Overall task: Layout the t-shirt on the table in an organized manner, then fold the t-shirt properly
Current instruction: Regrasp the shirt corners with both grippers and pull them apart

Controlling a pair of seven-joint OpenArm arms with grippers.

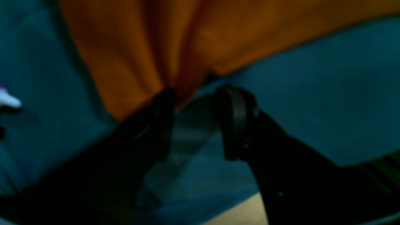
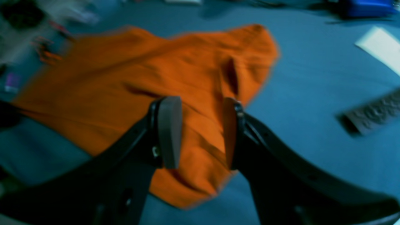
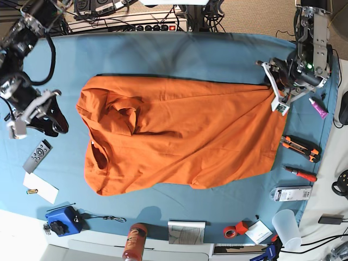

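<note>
I expect the orange t-shirt to pull straight and close a gaping fold [image 3: 99, 156] when I pull the t-shirt's bunched corner [image 3: 91, 101], because that fold leaves slack along the t-shirt's side.
The orange t-shirt [image 3: 179, 141] lies spread but wrinkled across the teal table [image 3: 163, 60], neck end toward the base view's left. My left gripper [image 3: 276, 92] is at the shirt's right edge. In the left wrist view its jaws [image 1: 200, 103] stand apart, and a bunched fold of the t-shirt [image 1: 140, 47] reaches down to the left fingertip. My right gripper [image 3: 51, 117] hovers off the shirt's left side. In the right wrist view the right gripper [image 2: 200, 125] is open, with nothing between its pads and the t-shirt [image 2: 125, 78] below.
A grey remote [image 3: 37, 156] and a white paper [image 3: 41, 187] lie at the left. A blue box [image 3: 64, 220], a can [image 3: 135, 242] and a red tape roll [image 3: 235, 229] line the front edge. An orange cutter [image 3: 299, 148], a screwdriver [image 3: 300, 173] and a cup [image 3: 286, 225] sit at the right.
</note>
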